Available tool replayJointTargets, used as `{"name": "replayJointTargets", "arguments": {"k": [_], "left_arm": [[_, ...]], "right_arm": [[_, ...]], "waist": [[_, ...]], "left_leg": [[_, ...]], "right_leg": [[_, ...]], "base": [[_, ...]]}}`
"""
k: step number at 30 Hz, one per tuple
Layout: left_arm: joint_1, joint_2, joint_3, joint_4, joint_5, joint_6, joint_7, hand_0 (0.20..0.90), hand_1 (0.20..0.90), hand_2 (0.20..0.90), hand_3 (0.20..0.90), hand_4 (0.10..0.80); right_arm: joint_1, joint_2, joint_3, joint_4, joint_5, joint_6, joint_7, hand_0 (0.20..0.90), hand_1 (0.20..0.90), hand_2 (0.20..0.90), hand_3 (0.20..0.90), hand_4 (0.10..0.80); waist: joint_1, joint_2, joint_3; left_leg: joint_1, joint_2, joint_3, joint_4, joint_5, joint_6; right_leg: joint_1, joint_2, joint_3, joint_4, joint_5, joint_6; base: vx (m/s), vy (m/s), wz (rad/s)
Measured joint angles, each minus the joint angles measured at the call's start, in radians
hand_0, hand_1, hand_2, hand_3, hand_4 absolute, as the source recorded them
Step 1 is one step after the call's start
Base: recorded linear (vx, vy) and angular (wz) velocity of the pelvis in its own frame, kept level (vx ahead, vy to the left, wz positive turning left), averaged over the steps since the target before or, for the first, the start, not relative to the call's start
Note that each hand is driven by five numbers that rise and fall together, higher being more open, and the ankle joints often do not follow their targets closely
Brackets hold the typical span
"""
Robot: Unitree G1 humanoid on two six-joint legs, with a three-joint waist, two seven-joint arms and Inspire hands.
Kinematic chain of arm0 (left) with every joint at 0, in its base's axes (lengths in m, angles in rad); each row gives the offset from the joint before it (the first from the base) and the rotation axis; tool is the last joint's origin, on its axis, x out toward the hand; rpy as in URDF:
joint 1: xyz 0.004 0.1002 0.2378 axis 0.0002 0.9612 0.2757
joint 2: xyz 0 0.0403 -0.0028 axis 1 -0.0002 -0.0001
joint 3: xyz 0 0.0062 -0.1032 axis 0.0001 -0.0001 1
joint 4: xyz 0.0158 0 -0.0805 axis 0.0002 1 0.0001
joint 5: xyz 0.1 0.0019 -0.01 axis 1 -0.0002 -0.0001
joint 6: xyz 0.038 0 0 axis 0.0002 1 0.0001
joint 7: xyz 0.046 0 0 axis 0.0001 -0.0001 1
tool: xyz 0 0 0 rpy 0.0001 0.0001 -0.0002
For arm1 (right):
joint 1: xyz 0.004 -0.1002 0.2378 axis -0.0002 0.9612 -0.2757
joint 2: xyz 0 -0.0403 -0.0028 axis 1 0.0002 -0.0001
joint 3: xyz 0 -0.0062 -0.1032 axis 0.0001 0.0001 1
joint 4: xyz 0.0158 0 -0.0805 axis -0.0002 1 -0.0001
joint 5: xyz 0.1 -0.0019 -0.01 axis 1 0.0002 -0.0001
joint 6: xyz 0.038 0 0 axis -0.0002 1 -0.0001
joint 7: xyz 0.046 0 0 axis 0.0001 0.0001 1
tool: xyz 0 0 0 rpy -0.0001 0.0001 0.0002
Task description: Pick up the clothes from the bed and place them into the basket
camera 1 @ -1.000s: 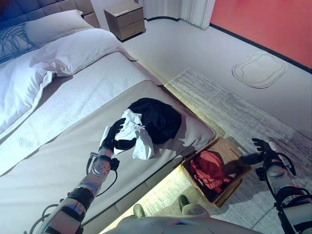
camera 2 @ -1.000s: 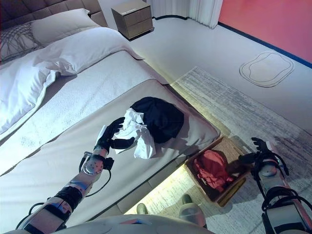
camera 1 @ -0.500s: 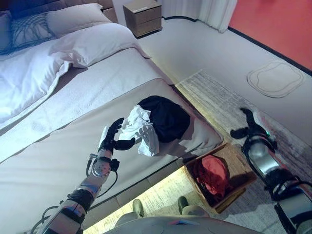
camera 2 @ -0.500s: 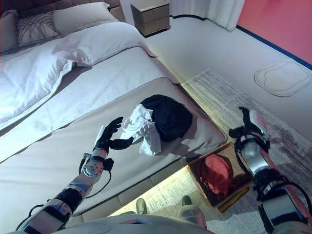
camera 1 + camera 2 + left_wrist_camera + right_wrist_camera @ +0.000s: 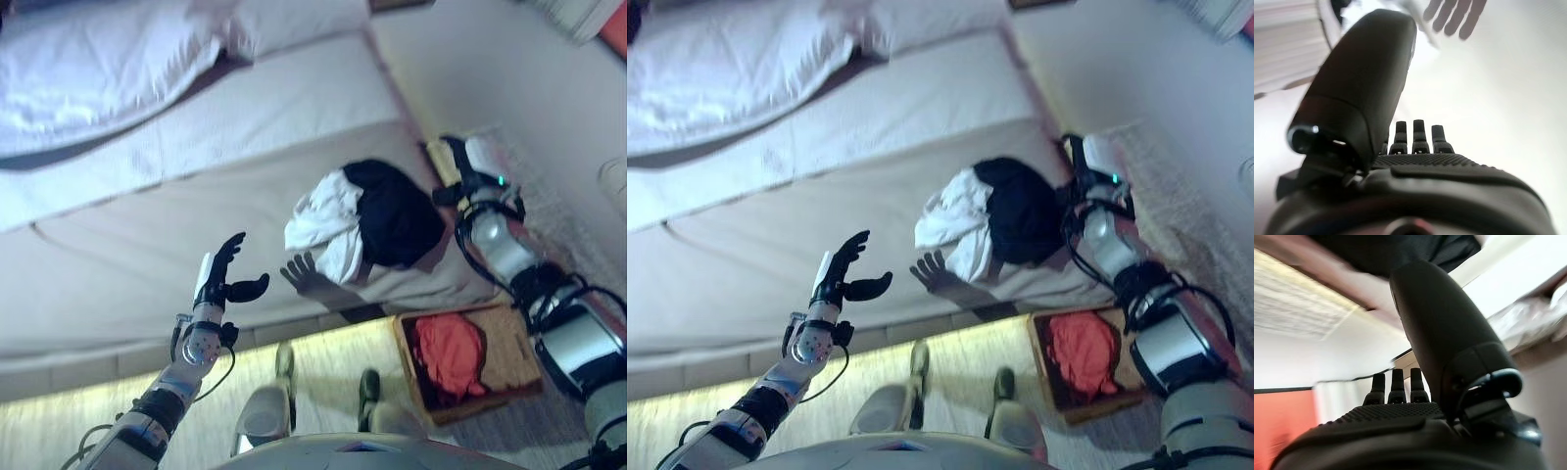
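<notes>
The white garment (image 5: 325, 217) touches the black garment along a loose edge (image 5: 360, 217), so I expect only the white garment to come away when I lift it.
A white garment (image 5: 323, 217) and a black garment (image 5: 392, 211) lie bunched together on the bed (image 5: 127, 255) near its foot edge. My left hand (image 5: 223, 279) is open and empty above the bed, to the left of the pile. My right hand (image 5: 468, 162) is open and raised at the bed's corner, just right of the black garment (image 5: 1019, 208). The wicker basket (image 5: 509, 357) stands on the floor below the bed's edge, with a red garment (image 5: 449, 351) inside it.
A white duvet and pillows (image 5: 108, 59) lie at the head of the bed. A grey rug (image 5: 563, 211) lies on the floor to the right. A lit strip (image 5: 323, 338) runs under the bed's edge.
The camera has swung, so the whole scene has shifted. My right hand has risen from beside the basket to the bed's corner next to the black garment. My left hand has stayed open.
</notes>
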Motion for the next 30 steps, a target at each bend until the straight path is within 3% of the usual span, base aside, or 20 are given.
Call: {"name": "replayJointTargets", "arguments": {"k": [2, 4, 6, 9, 12, 20, 30], "left_arm": [[-0.031, 0.008, -0.002, -0.01, 0.0, -0.014, 0.006, 0.9, 0.9, 0.9, 0.9, 0.8], [-0.039, 0.019, -0.003, -0.023, 0.0, -0.018, 0.012, 0.9, 0.9, 0.9, 0.9, 0.8], [-0.032, 0.034, -0.005, -0.046, 0.0, -0.023, 0.029, 0.9, 0.9, 0.9, 0.9, 0.8], [-0.02, 0.067, -0.005, -0.073, -0.001, -0.028, 0.049, 0.9, 0.9, 0.9, 0.9, 0.8], [-0.009, 0.08, -0.008, -0.099, -0.003, -0.029, 0.05, 0.9, 0.9, 0.9, 0.9, 0.8], [0.005, 0.097, -0.033, -0.163, -0.004, -0.062, 0.049, 0.9, 0.9, 0.9, 0.9, 0.8], [0.072, 0.109, -0.036, -0.283, -0.02, -0.086, 0.049, 0.9, 0.9, 0.9, 0.9, 0.8]], "right_arm": [[-0.109, -0.011, 0.031, 0.041, 0.002, 0.012, -0.002, 0.9, 0.9, 0.9, 0.9, 0.8], [-0.148, -0.012, 0.04, 0.062, 0.001, 0.015, -0.002, 0.9, 0.9, 0.9, 0.9, 0.8], [-0.176, -0.012, 0.075, 0.092, 0.0, 0.016, 0.001, 0.9, 0.9, 0.9, 0.9, 0.8], [-0.179, 0.0, 0.113, 0.096, -0.001, 0.023, 0.011, 0.9, 0.9, 0.9, 0.9, 0.8], [-0.182, 0.032, 0.114, 0.116, 0.0, 0.041, 0.027, 0.9, 0.9, 0.9, 0.9, 0.8], [-0.276, 0.072, 0.114, 0.155, -0.005, 0.079, 0.04, 0.9, 0.9, 0.9, 0.9, 0.8], [-0.352, 0.073, 0.116, 0.343, -0.027, 0.225, 0.225, 0.9, 0.9, 0.9, 0.9, 0.8]], "waist": [[0.026, 0.008, 0.077], [0.066, 0.002, 0.135], [0.092, 0.003, 0.168], [0.136, 0.003, 0.183], [0.172, 0.005, 0.188], [0.188, 0.023, 0.199], [0.218, 0.049, 0.211]], "left_leg": [[-0.063, -0.013, -0.024, 0.032, 0.0, 0.0], [-0.087, -0.051, -0.041, 0.055, -0.002, -0.003], [-0.115, -0.077, -0.051, 0.095, -0.011, -0.007], [-0.171, -0.1, -0.07, 0.171, -0.035, -0.001], [-0.196, -0.119, -0.085, 0.253, -0.067, 0.005], [-0.31, -0.142, -0.112, 0.412, -0.12, -0.004], [-0.489, -0.153, -0.144, 0.498, -0.122, -0.004]], "right_leg": [[-0.113, -0.025, -0.016, 0.163, -0.066, -0.013], [-0.188, -0.074, -0.018, 0.317, -0.139, -0.023], [-0.234, -0.114, -0.019, 0.416, -0.187, -0.029], [-0.275, -0.14, -0.034, 0.494, -0.223, -0.037], [-0.281, -0.159, -0.044, 0.559, -0.257, -0.045], [-0.367, -0.191, -0.055, 0.71, -0.317, -0.063], [-0.546, -0.199, -0.058, 0.83, -0.333, -0.063]], "base": [[-0.071, 0.042, 0.41], [-0.037, 0.053, 0.45], [-0.012, 0.023, 0.41], [0.042, 0.016, 0.3], [0.043, 0.012, 0.22], [-0.005, 0.023, 0.14], [-0.051, -0.012, 0.09]]}}
